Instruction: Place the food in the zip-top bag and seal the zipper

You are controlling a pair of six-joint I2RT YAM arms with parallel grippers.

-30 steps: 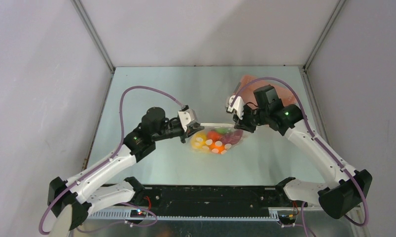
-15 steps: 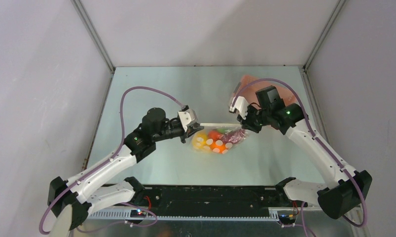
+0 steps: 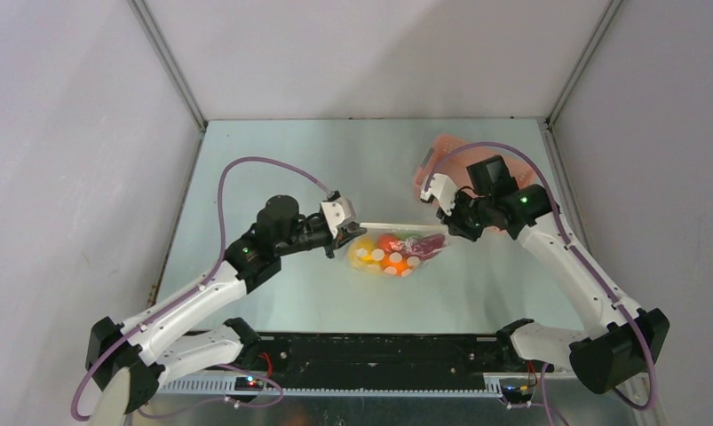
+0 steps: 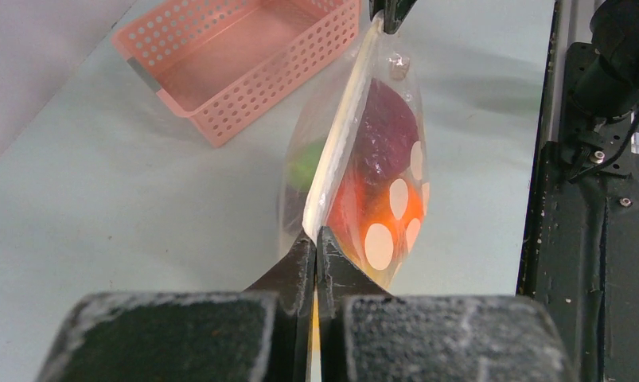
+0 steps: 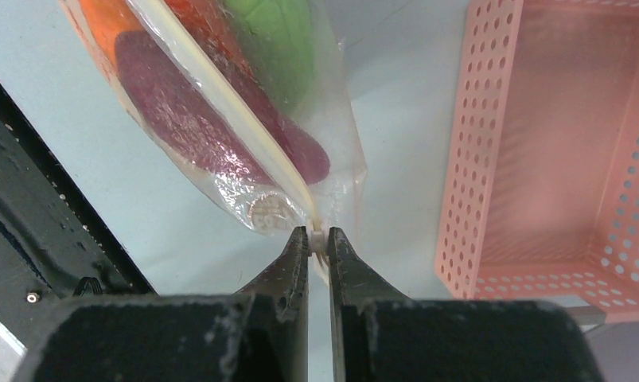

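I should keep pulling with my right gripper until the white slider (image 5: 317, 240) gets to the zipper's tip (image 5: 324, 270), and then let go. The pale zipper is straight and the slider is close to its end.
The clear dotted zip-top bag (image 3: 395, 252) hangs between my two grippers above the table, with the food inside: yellow (image 3: 361, 251), orange (image 3: 390, 260), green (image 5: 272, 40) and dark red (image 4: 387, 135) pieces. The pale zipper (image 4: 344, 135) runs straight from one gripper to the other. My left gripper (image 4: 316, 239) is shut on the zipper's left end. My right gripper (image 5: 317, 237) is shut on the small white slider at the zipper's right end (image 3: 445, 232). The zipper also shows in the right wrist view (image 5: 236, 119).
A pink lattice basket (image 3: 437, 155) stands at the back right, behind my right arm; it also shows in the left wrist view (image 4: 244, 56) and the right wrist view (image 5: 555, 159). The black base rail (image 3: 379, 351) runs along the near edge.
My right gripper has slid to the right along the zipper, pulling the bag's mouth out longer and straighter. My left gripper has held its end nearly still.
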